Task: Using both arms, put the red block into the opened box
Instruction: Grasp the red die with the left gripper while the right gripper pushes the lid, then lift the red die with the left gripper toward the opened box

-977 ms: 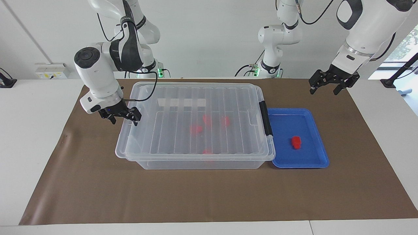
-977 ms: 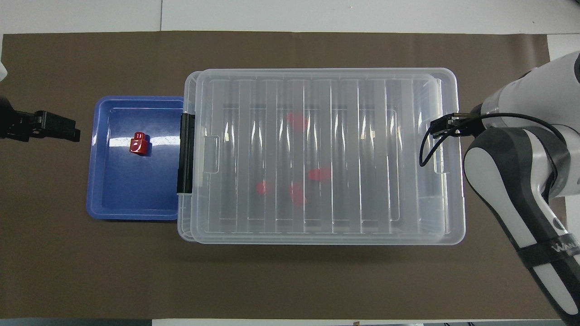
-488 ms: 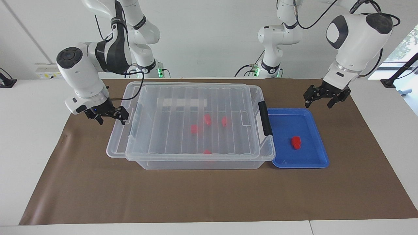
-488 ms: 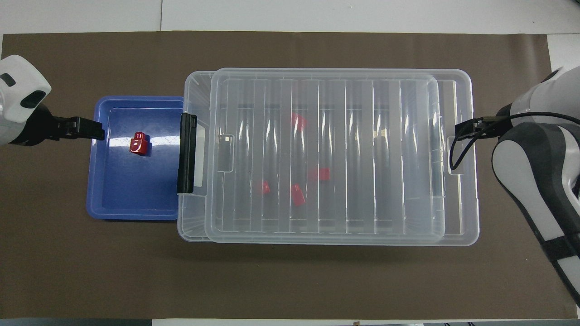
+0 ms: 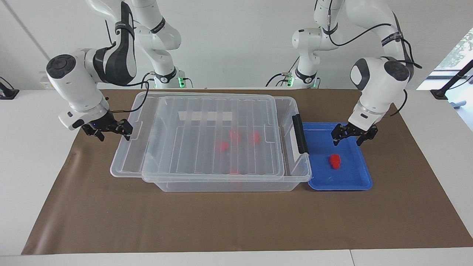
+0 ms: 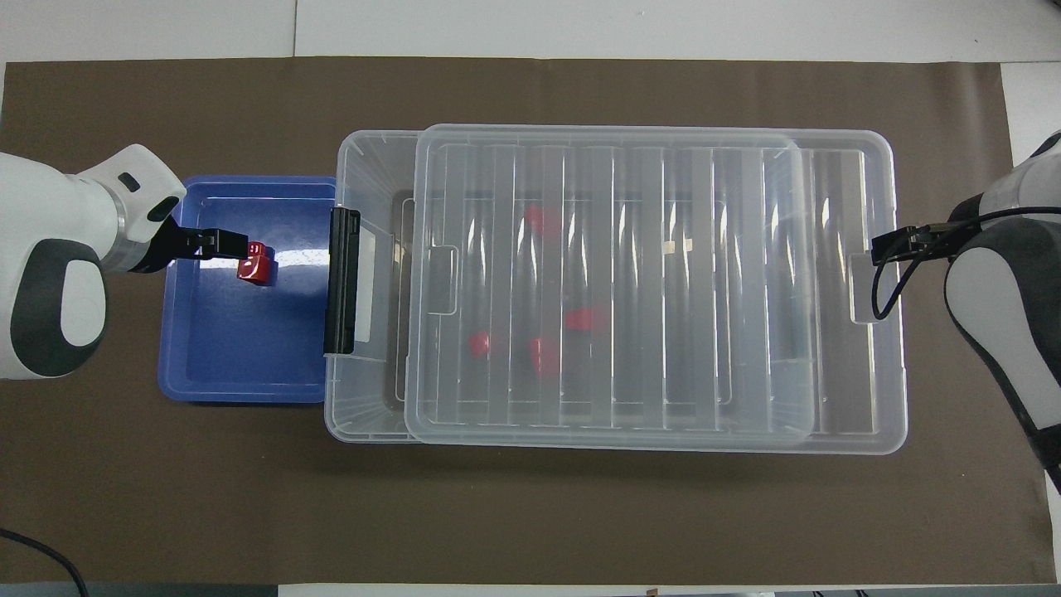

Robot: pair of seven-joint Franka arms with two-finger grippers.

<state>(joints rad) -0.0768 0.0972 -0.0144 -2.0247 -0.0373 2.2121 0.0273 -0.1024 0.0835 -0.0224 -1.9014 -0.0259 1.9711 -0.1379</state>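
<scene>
The ribbed lid (image 6: pixel 612 288) is shifted off an uncovered strip (image 6: pixel 384 383). The lid will keep sliding straight when I pull, and the box will stay where it is.
The red block (image 5: pixel 335 161) (image 6: pixel 254 265) lies in the blue tray (image 5: pixel 354 184) (image 6: pixel 240 373) beside the box. My left gripper (image 5: pixel 347 138) (image 6: pixel 222 243) hangs open over the tray, just above the block, without touching it. The clear box (image 5: pixel 229 186) (image 6: pixel 365 414) holds several more red blocks (image 5: pixel 233 135) (image 6: pixel 543 220), seen through its ribbed lid (image 5: pixel 192 155) (image 6: pixel 630 373). The lid lies shifted toward the right arm's end, so a strip of the box next to the tray is uncovered. My right gripper (image 5: pixel 115 136) (image 6: pixel 887 246) stands open at the lid's overhanging end, one fingertip against its tab.
A black latch handle (image 5: pixel 300 135) (image 6: pixel 342 282) stands on the box's end wall between the tray and the uncovered strip. Brown paper (image 5: pixel 236 221) covers the table around the box and tray.
The lid has slid farther toward the right arm's end, along with my right gripper. My left gripper has come down from beside the tray to just above the red block.
</scene>
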